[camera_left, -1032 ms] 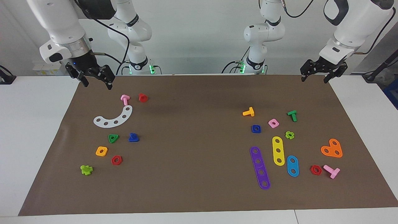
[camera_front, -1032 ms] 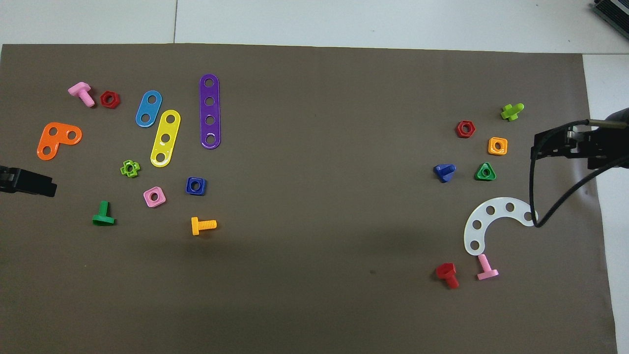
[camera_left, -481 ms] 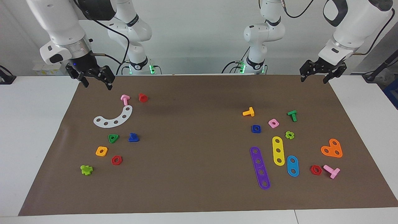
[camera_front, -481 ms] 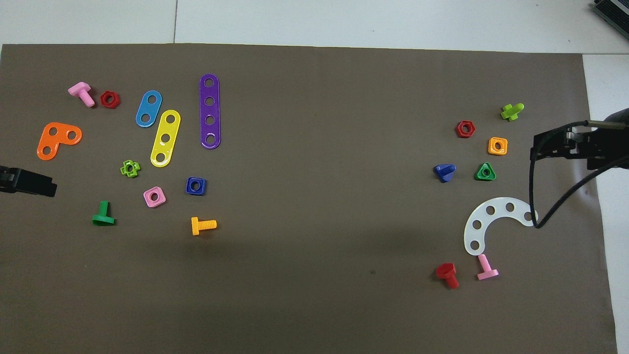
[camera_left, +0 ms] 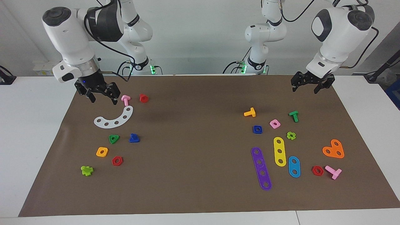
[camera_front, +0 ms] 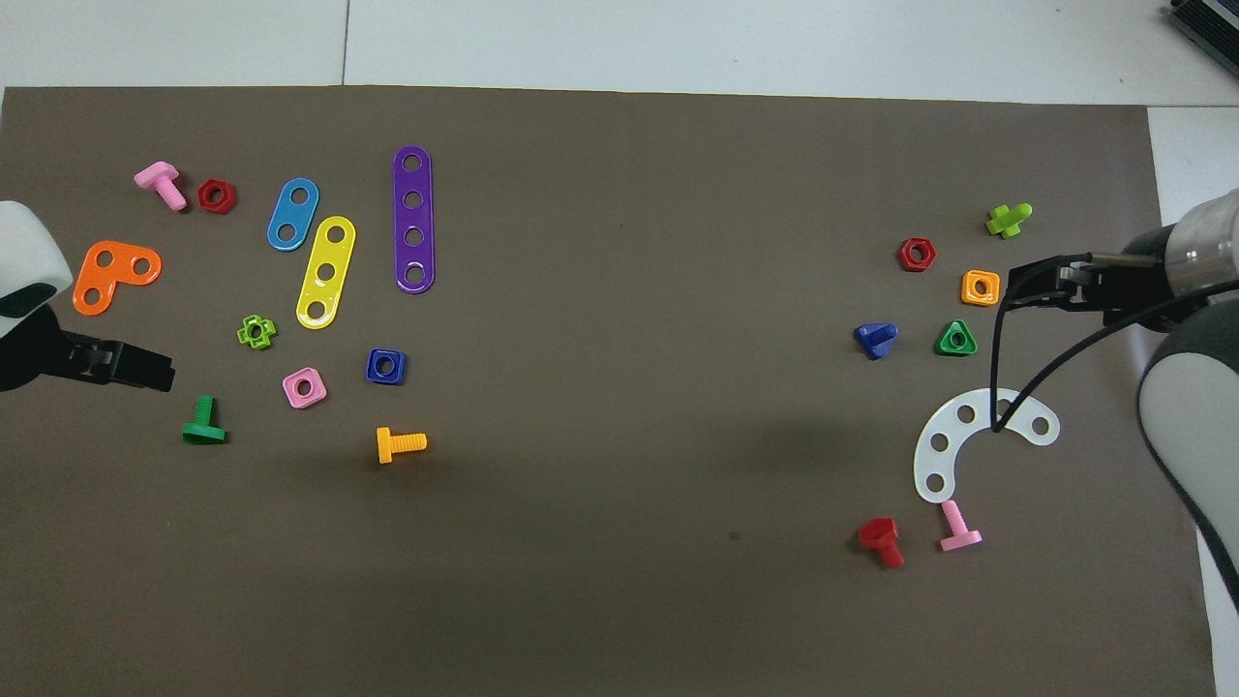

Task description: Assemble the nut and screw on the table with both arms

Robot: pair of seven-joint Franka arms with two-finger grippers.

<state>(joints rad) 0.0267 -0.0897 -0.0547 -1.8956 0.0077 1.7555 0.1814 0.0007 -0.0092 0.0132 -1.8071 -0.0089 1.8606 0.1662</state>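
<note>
The dark blue nut is showing an open round hole, so I expect the dark blue screw to fill the hole and stay joined to the nut when I bring the two together.
The dark blue nut lies flat on the brown mat toward the left arm's end, beside a pink square nut; it also shows in the overhead view. The dark blue screw lies toward the right arm's end, beside a green triangular nut; the overhead view shows it too. My right gripper is open and empty over the mat beside a pink bolt. My left gripper is open and empty over the mat, above a green bolt.
A white arc strip, red bolt, orange, red and lime pieces lie around the screw. An orange bolt, purple, yellow and light-blue strips, an orange heart plate and other pieces lie around the nut.
Both arms have lowered and swung inward over the mat. The right gripper has come down beside the pink bolt; the left gripper has moved toward the green bolt. No toy piece has moved.
</note>
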